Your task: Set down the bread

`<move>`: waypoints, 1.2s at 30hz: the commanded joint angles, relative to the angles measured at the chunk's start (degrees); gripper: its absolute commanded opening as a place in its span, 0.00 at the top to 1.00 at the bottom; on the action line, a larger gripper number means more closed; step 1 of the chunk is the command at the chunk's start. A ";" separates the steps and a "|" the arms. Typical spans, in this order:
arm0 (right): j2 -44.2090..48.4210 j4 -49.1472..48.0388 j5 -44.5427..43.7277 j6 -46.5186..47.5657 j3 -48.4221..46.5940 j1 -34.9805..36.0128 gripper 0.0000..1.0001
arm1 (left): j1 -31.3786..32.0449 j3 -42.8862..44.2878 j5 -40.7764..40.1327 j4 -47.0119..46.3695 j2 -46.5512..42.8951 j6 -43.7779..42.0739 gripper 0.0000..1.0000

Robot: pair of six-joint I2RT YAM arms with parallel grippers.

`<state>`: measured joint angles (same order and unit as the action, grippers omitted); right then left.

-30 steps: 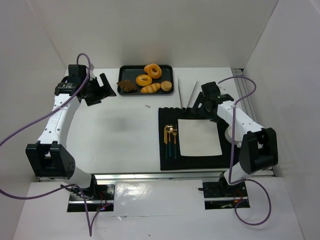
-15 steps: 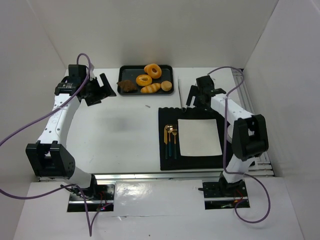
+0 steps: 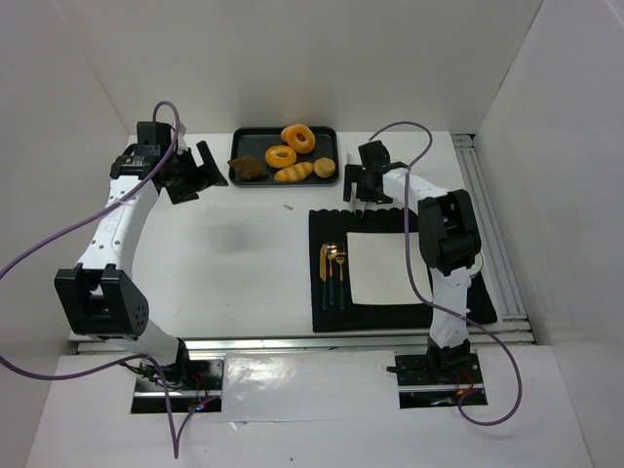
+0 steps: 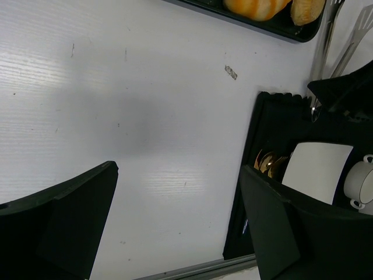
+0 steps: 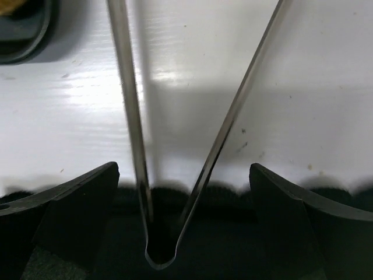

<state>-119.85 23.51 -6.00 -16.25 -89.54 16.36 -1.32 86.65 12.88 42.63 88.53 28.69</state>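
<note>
My right gripper is around the tongs' hinge end [image 5: 160,255], too far back to squeeze them shut. Next, I move forward and take hold of the tongs' arms [image 5: 235,105] halfway along.
The breads lie in a black tray [image 3: 255,141] at the back: a long roll [image 3: 293,173], a round bun [image 3: 325,167], two ring doughnuts [image 3: 297,136] and a brown piece [image 3: 250,168]. Metal tongs [image 3: 350,168] lie right of the tray, their hinge end [image 5: 158,256] on the black mat's back edge. My right gripper [image 3: 361,195] is open, its jaws either side of the hinge end [image 5: 183,224] and apart from it. My left gripper [image 3: 200,174] is open and empty, left of the tray above bare table [image 4: 175,221].
A black placemat [image 3: 327,229] lies front right with a white square plate [image 3: 382,265] and a gold spoon and fork [image 3: 332,271]. A white cup [image 4: 360,184] shows beside the plate in the left wrist view. White walls close in the table.
My right arm has swung left and back, from over the mat's back right to the tongs beside the tray. The left arm has barely moved.
</note>
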 commanded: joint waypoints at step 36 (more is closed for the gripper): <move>-13.65 -0.27 -10.69 2.62 -27.38 -2.30 0.38 | 0.18 3.52 0.12 0.26 4.37 -1.62 0.01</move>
<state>-135.90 28.27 -14.72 -16.99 -119.44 14.04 -1.32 87.79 12.10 43.31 92.99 28.42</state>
